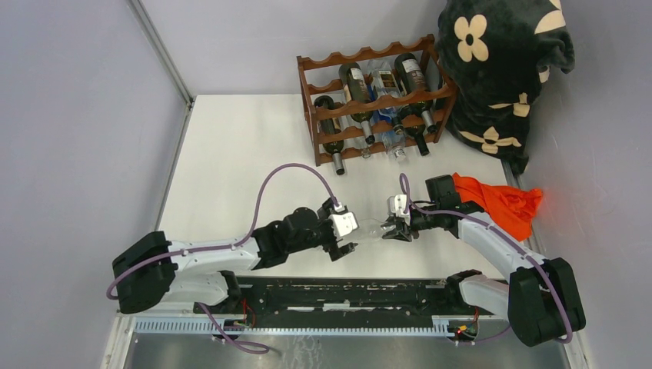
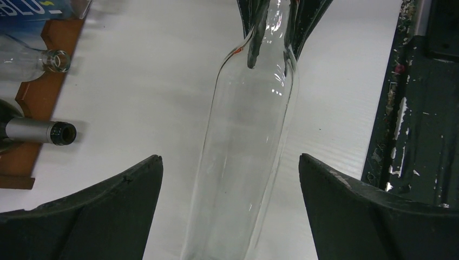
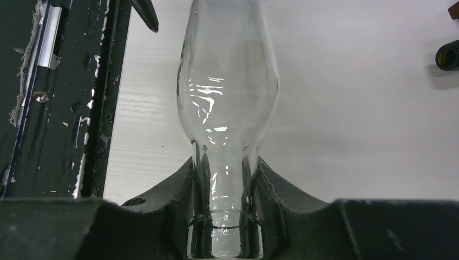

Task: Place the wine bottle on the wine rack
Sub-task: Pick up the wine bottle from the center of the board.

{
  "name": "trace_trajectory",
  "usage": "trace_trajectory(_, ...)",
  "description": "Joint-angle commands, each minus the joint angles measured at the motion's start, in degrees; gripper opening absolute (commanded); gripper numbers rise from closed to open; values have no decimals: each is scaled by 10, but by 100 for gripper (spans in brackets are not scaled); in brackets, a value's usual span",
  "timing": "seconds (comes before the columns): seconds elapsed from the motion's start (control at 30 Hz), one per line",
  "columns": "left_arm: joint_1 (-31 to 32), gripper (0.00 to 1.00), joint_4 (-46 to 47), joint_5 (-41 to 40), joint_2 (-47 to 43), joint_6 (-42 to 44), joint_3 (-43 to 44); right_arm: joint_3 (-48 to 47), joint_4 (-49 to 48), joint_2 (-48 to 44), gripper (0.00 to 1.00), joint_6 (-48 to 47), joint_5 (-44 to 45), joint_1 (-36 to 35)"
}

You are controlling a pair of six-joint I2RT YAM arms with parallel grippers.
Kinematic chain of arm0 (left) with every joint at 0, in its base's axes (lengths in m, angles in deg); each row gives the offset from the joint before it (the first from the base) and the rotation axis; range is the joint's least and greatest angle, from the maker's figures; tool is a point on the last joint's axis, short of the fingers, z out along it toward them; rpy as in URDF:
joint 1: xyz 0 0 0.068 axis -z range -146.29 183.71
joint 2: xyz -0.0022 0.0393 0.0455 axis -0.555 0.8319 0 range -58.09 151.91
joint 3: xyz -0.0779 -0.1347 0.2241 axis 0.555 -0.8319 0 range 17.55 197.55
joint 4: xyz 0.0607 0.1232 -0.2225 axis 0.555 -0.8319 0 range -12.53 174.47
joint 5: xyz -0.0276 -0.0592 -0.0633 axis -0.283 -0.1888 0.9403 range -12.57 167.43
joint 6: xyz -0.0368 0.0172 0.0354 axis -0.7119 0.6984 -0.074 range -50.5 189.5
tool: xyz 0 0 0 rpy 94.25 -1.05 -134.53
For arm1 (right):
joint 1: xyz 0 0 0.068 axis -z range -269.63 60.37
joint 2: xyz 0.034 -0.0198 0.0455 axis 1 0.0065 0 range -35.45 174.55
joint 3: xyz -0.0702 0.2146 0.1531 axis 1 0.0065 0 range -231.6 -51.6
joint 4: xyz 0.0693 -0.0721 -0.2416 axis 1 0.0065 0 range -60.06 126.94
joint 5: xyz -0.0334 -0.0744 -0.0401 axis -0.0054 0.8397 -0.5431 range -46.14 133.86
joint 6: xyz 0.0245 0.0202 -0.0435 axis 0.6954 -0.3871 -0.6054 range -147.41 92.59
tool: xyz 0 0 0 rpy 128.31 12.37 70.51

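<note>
I should keep the wine bottle's body still with my left gripper, because it slants down from my right gripper, before my right gripper takes the wine bottle's neck again.
A clear glass wine bottle lies level between the two arms, low over the white table. My right gripper is shut on its neck. My left gripper is open, one finger on each side of the bottle's body with a gap on both sides. The reddish-brown wine rack stands at the back of the table with several bottles lying in it. Its lower corner shows in the left wrist view.
An orange cloth lies on the table by the right arm. A black blanket with cream flowers is piled at the back right beside the rack. Bottle necks stick out of the rack's front. Grey walls close in both sides.
</note>
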Motion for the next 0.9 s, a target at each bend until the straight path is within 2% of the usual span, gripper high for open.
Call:
trace_trajectory(0.0, 1, 100, 85, 4, 36, 31, 2, -4, 3, 3, 0, -16, -3, -5)
trace_trajectory(0.17, 2, 98, 90, 6, 82, 39, 26, -3, 3, 0, 0, -17, -3, -5)
trace_trajectory(0.3, -6, 89, 67, 16, 104, 58, 40, -3, 4, 0, 0, -21, -3, -6)
trace_trajectory(0.37, -19, 78, 50, 42, 107, 59, 44, -3, 7, 0, 1, -26, -3, -5)
trace_trajectory(0.43, -35, 55, 30, 70, 110, 53, 49, -3, 11, 0, 1, -33, -5, -6)
trace_trajectory(0.53, -52, 34, -2, 110, 117, 57, 58, -1, 17, 2, 3, -44, -7, -8)
trace_trajectory(0.57, -56, 22, -12, 118, 120, 60, 62, 0, 20, 3, 4, -49, -8, -8)
trace_trajectory(0.6, -60, 9, -22, 130, 124, 63, 68, 0, 24, 5, 7, -56, -8, -10)
trace_trajectory(0.63, -63, 3, -31, 137, 129, 64, 73, 0, 30, 7, 12, -61, -8, -12)
trace_trajectory(0.77, -71, 2, -51, 160, 139, 69, 88, -2, 37, 18, 35, -69, -6, -19)
trace_trajectory(0.87, -72, 2, -48, 164, 139, 71, 90, -2, 31, 25, 55, -57, -8, -21)
